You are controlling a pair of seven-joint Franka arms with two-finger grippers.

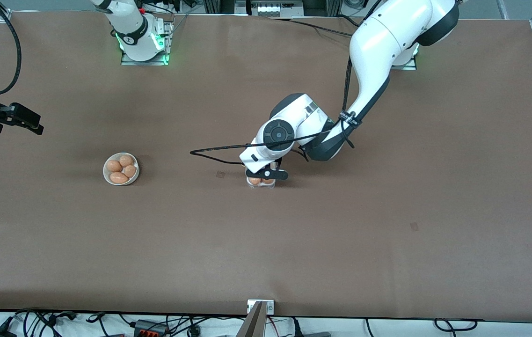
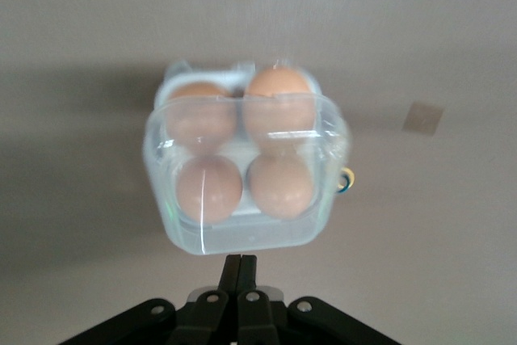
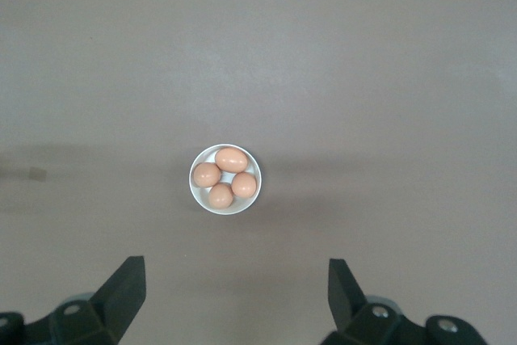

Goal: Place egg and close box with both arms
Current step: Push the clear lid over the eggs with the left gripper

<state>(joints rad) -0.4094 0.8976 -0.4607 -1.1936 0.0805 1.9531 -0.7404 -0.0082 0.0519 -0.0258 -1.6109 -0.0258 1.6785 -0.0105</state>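
Observation:
The robot's left gripper should go back above the lid (image 2: 245, 169) and push it down before leaving, because the lid's far edge (image 2: 242, 98) is standing off the box's rim.
The clear box (image 1: 261, 182) stands mid-table and holds several tan eggs (image 2: 279, 183), one in each cell. Its transparent lid (image 2: 242, 111) tilts up over them, partly open. My left gripper (image 1: 266, 175) is low over the box, and in the left wrist view the gripper (image 2: 241, 258) is shut and empty, its tips right at the box's edge. My right gripper (image 1: 15, 119) waits in the air near the right arm's end of the table. In the right wrist view that gripper (image 3: 234, 268) is open and empty.
A round white bowl (image 1: 106, 174) with several more eggs (image 3: 232, 159) sits toward the right arm's end of the table. A black cable (image 1: 209, 152) loops off the left arm beside the box. A metal bracket (image 1: 260, 306) sits at the table's near edge.

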